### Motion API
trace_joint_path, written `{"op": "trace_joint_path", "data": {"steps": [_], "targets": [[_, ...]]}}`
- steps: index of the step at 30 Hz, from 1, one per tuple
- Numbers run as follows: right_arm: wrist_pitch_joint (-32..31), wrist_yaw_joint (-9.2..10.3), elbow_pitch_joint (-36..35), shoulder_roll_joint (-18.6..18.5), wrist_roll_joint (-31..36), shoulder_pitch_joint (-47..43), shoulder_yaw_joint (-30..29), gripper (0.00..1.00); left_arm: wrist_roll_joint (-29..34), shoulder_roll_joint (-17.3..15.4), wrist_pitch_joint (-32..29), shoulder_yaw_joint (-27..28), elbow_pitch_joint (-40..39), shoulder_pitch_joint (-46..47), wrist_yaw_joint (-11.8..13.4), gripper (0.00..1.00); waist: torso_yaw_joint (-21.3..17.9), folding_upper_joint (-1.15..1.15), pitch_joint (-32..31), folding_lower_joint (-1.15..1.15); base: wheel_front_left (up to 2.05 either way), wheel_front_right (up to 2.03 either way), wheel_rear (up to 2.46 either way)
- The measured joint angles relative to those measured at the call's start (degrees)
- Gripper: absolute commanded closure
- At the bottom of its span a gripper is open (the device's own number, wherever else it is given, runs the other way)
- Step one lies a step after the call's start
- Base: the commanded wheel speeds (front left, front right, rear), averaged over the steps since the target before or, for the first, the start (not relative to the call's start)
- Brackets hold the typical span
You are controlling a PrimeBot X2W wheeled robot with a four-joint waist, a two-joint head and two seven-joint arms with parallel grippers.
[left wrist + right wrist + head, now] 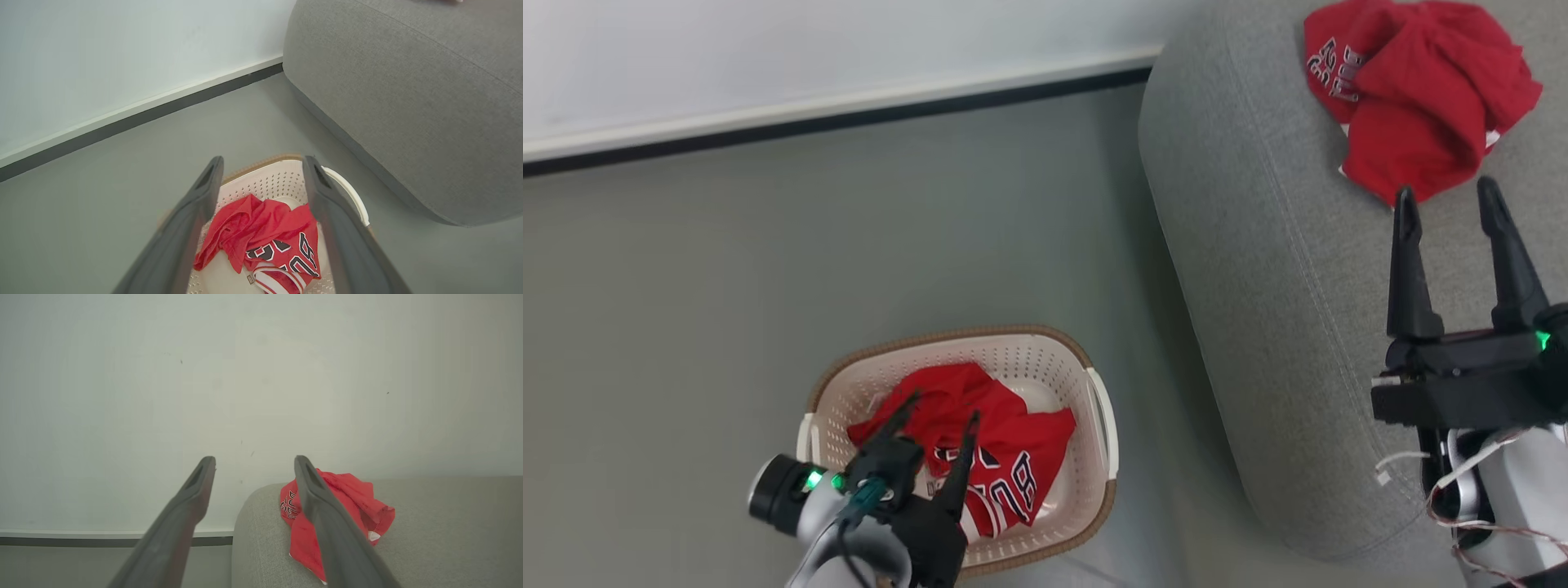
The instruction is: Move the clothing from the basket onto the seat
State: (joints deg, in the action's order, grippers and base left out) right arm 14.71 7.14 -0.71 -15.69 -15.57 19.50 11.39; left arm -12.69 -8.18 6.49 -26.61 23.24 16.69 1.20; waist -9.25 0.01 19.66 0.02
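Note:
I am about to carry the crumpled red jersey (1003, 421) to the seat. The cream basket's bottom (1040, 394) shows around the jersey, so I expect the basket to be empty when I do.
One crumpled red jersey (988, 457) lies in the cream basket (1098, 416) on the floor; it also shows between my fingers in the left wrist view (265, 241). My left gripper (939, 416) hangs open just above it, holding nothing. A second red jersey (1417, 90) lies bunched on the grey seat (1258, 245), seen too in the right wrist view (351, 498). My right gripper (1450, 196) stands open over the seat, its fingertips just short of that jersey and apart from it.
The basket (286, 175) stands on grey floor (768, 269) just left of the seat's rounded end (408, 102). A white wall with a dark baseboard (833, 122) runs along the far side. Loose wires hang from my right forearm (1503, 482).

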Motion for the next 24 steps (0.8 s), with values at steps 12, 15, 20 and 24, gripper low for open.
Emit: {"op": "trace_joint_path", "data": {"steps": [12,15,20,24], "targets": [[-0.1,0.00,-4.7,-0.3,1.2,6.7,-0.5,0.00,3.4,2.8,-3.2,-4.2,10.6,9.4,-1.8,0.00,-2.4,0.00,9.7,-0.01,0.00,0.00,0.00],[-0.1,-0.01,-6.5,-0.5,1.6,8.4,-0.2,0.00,3.7,2.7,-3.5,-4.2,13.0,11.3,-1.8,0.00,-2.8,0.00,12.1,-0.01,0.00,0.00,0.00],[-0.5,-0.01,-9.3,-0.5,2.0,11.3,-0.2,0.00,4.2,2.6,-4.4,-4.0,16.1,14.5,-1.8,0.00,-3.3,0.00,16.2,-0.01,0.00,0.00,0.00],[-0.6,0.00,-11.0,-0.5,2.1,13.7,-0.5,0.00,5.4,2.2,-4.4,-4.0,17.7,17.5,-2.3,0.00,-3.7,0.00,19.4,-0.01,0.00,0.00,0.00]]}}
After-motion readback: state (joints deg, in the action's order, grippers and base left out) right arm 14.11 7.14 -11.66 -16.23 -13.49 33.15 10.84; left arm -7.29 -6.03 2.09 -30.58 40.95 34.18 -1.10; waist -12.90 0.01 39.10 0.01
